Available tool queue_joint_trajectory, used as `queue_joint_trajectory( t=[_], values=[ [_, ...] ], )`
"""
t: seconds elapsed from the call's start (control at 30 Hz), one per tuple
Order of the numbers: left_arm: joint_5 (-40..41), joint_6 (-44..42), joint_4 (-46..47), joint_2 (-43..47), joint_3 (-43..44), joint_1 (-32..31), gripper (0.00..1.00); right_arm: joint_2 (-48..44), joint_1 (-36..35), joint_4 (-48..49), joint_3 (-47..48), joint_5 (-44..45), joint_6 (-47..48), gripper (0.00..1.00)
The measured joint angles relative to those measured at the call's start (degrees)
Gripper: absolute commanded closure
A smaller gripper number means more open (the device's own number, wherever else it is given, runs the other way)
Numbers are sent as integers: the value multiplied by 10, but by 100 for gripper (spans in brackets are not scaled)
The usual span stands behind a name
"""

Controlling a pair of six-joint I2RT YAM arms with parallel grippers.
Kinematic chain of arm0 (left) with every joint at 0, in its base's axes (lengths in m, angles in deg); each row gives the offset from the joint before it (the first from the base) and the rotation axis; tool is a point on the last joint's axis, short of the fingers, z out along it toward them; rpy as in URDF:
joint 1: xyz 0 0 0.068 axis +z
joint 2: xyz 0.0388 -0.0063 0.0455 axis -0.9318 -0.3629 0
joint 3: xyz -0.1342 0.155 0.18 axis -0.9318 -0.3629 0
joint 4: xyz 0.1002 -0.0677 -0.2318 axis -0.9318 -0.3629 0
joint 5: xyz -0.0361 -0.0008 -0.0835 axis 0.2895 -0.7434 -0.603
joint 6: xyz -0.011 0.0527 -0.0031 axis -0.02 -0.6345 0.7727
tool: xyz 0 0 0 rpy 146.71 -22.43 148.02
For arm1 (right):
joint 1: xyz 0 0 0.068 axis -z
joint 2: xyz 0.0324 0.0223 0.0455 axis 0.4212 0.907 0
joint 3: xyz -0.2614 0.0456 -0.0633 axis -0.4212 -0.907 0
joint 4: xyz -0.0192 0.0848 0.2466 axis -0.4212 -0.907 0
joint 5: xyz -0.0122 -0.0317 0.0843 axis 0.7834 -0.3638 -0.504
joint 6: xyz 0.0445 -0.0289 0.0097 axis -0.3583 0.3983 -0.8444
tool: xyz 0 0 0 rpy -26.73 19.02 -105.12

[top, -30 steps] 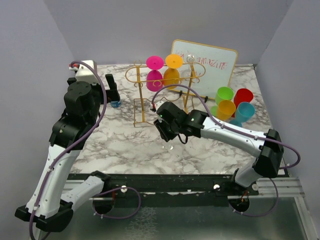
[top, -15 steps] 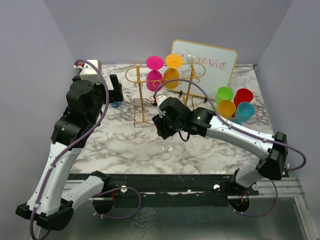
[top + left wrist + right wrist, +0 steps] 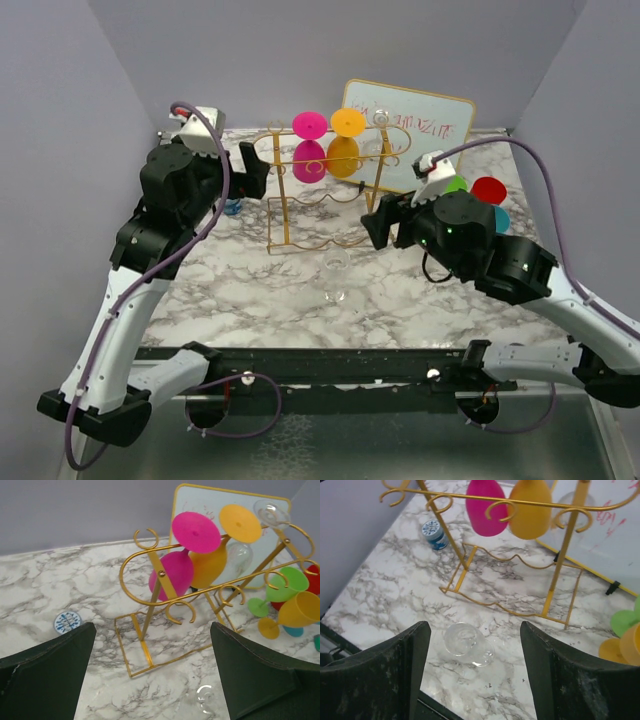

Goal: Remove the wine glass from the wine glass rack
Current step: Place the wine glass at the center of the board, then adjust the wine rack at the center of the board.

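The pink glass (image 3: 308, 160) is hanging on the far side of the rack, behind empty hooks. My left gripper should grab the rack's near end (image 3: 279, 163) and turn the rack first.
A clear wine glass (image 3: 335, 278) stands upright on the marble table, just in front of the gold wire wine glass rack (image 3: 286, 215). My right gripper (image 3: 378, 228) hangs open above and to the right of it, touching nothing. In the right wrist view the glass (image 3: 467, 642) shows between and below the spread fingers (image 3: 415, 655). My left gripper (image 3: 255, 172) is wide open at the rack's left end, empty. From the left wrist, the rack (image 3: 150, 607) carries a pink glass (image 3: 172, 575), an orange glass (image 3: 207, 565) and a clear one (image 3: 243, 555), all hanging upside down.
A gold-framed whiteboard (image 3: 430, 130) leans behind the rack. Coloured plastic goblets (image 3: 292, 607) crowd the right side, partly hidden by my right arm in the top view. A small blue-and-white jar (image 3: 434, 532) sits left of the rack. The table's front edge lies close in front of the standing glass.
My right gripper has opened and pulled back up and to the right, leaving the clear glass standing on the table. My left arm has swung closer to the rack.
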Motion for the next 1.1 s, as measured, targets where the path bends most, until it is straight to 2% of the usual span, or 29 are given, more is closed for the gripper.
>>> queue_joint_trajectory(
  t=[0.13,0.23,0.37,0.5,0.77,1.1],
  values=[
    [-77,-2,13,-30,40,0,1,-19,27,-11,-10,38,-30,19],
    [-130,1,26,-58,71,1,1,-21,96,-24,-10,23,-49,20],
    [-173,11,33,-102,115,1,1,-23,200,-45,-11,-36,-70,19],
    [-191,21,40,-146,151,1,2,-27,255,-47,-30,-108,-87,19],
    [-231,37,56,-234,196,5,2,-30,270,-45,-102,-217,-129,19],
    [-240,88,61,-278,210,51,15,-45,270,-44,-153,-259,-169,19]
  ],
)
